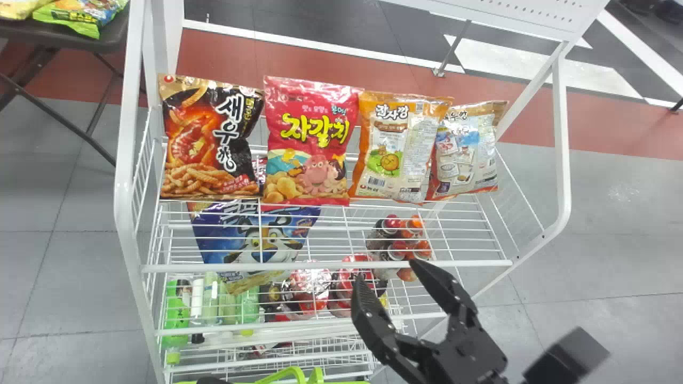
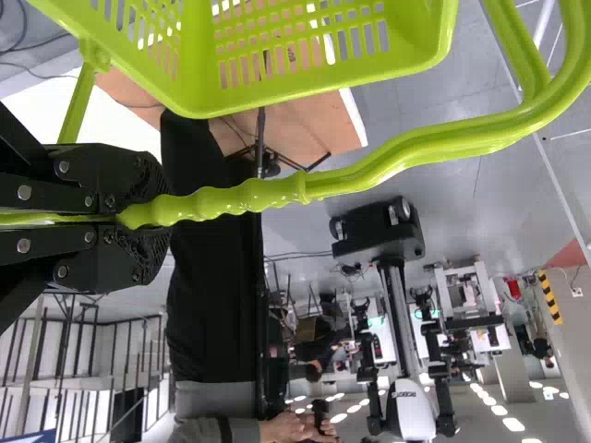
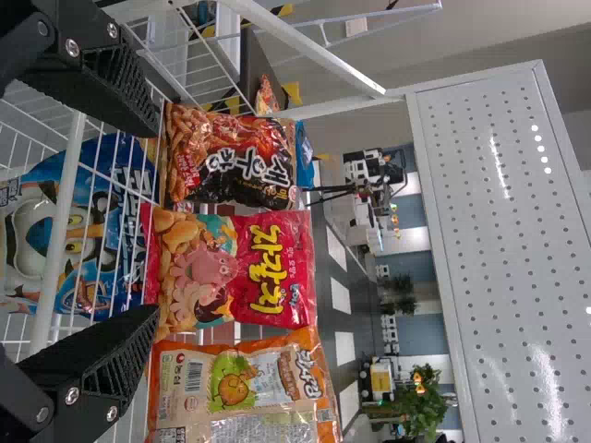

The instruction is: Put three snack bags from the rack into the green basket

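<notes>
The black shrimp bag [image 1: 209,137] should reveal the blue bag's hidden red top when the robot lifts it, since a red sliver is visible beside the pink bag.
Four snack bags stand in a row on the rack's top shelf: a black shrimp bag [image 1: 211,138], a pink bag [image 1: 312,141], an orange-and-cream bag [image 1: 400,146] and a beige-and-red bag [image 1: 467,149]. My right gripper [image 1: 389,274] is open in front of the shelf's right half, apart from the bags. In the right wrist view the pink bag [image 3: 235,268] lies beyond the spread fingers of the right gripper [image 3: 152,221]. At the head view's bottom edge are my left gripper [image 1: 211,380] and the green basket [image 1: 299,376]. The left gripper [image 2: 152,214] is shut on the basket's handle [image 2: 259,196].
The white rack's front rail [image 1: 331,265] runs below the bags. Lower shelves hold a blue bag [image 1: 261,240], bottles [image 1: 211,301] and red-lidded containers [image 1: 309,290]. A dark table [image 1: 109,34] with more bags is at the back left.
</notes>
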You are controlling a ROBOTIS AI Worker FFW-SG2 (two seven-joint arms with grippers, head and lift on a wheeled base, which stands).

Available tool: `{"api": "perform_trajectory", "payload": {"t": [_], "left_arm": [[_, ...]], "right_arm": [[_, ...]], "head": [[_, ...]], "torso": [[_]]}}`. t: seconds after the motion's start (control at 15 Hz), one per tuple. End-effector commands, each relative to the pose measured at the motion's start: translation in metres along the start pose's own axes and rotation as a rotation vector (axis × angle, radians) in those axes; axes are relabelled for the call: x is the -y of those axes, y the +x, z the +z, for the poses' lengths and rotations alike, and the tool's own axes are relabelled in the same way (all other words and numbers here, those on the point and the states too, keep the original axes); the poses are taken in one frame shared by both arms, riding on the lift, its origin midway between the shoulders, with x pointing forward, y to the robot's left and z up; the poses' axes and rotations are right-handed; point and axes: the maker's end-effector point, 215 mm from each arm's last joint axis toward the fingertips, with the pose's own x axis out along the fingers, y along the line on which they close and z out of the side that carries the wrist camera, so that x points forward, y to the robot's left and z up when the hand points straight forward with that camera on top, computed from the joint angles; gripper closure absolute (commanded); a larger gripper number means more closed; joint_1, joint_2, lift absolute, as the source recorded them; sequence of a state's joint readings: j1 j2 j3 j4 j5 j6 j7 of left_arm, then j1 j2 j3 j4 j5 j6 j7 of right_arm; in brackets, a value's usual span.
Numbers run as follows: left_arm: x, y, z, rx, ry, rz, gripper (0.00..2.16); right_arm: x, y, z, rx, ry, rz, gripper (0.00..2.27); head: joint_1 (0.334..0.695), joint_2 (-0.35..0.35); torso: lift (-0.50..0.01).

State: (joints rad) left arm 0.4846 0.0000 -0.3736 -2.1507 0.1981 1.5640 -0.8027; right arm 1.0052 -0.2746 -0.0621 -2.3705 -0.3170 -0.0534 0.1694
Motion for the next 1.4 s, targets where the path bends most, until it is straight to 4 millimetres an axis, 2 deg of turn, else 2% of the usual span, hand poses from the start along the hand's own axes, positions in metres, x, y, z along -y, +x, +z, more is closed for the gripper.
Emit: {"api": "perform_trajectory", "payload": {"t": [0.0,0.2,0.33,0.53,0.67,0.8,1.07,1.33], "left_arm": [[-0.001,0.003,-0.005,-0.012,-0.018,-0.006,1.42],[-0.002,0.006,-0.009,-0.022,-0.024,-0.008,1.42],[-0.003,0.008,-0.013,-0.030,-0.035,-0.010,1.42],[-0.003,0.008,-0.013,-0.031,-0.031,-0.009,1.42],[-0.001,0.008,-0.012,-0.031,-0.030,-0.017,1.42],[0.001,0.009,-0.010,-0.033,-0.024,-0.022,1.42],[0.000,0.008,-0.008,-0.032,-0.021,-0.020,1.42],[-0.001,0.007,-0.004,-0.030,-0.020,-0.027,1.42]], "right_arm": [[-0.007,0.039,-0.016,-0.024,-0.005,0.030,0.17],[-0.036,0.098,-0.043,-0.124,-0.042,0.092,0.17],[-0.053,0.136,-0.043,-0.134,-0.064,0.121,0.17],[-0.077,0.178,-0.039,-0.111,-0.069,0.142,0.17],[-0.076,0.200,-0.040,-0.105,-0.080,0.133,0.17],[-0.066,0.216,-0.036,-0.095,-0.089,0.105,0.17],[-0.060,0.252,-0.023,-0.077,-0.086,0.104,0.17],[-0.066,0.279,-0.013,-0.069,-0.078,0.158,0.17]], "head": [[0.695,-0.350],[0.695,-0.350],[0.695,-0.350],[0.695,-0.350],[0.695,-0.350],[0.695,-0.350],[0.695,-0.349],[0.695,-0.316]], "torso": [[0.000],[0.000],[0.000],[0.000],[0.000],[0.000],[0.000],[0.000]]}}
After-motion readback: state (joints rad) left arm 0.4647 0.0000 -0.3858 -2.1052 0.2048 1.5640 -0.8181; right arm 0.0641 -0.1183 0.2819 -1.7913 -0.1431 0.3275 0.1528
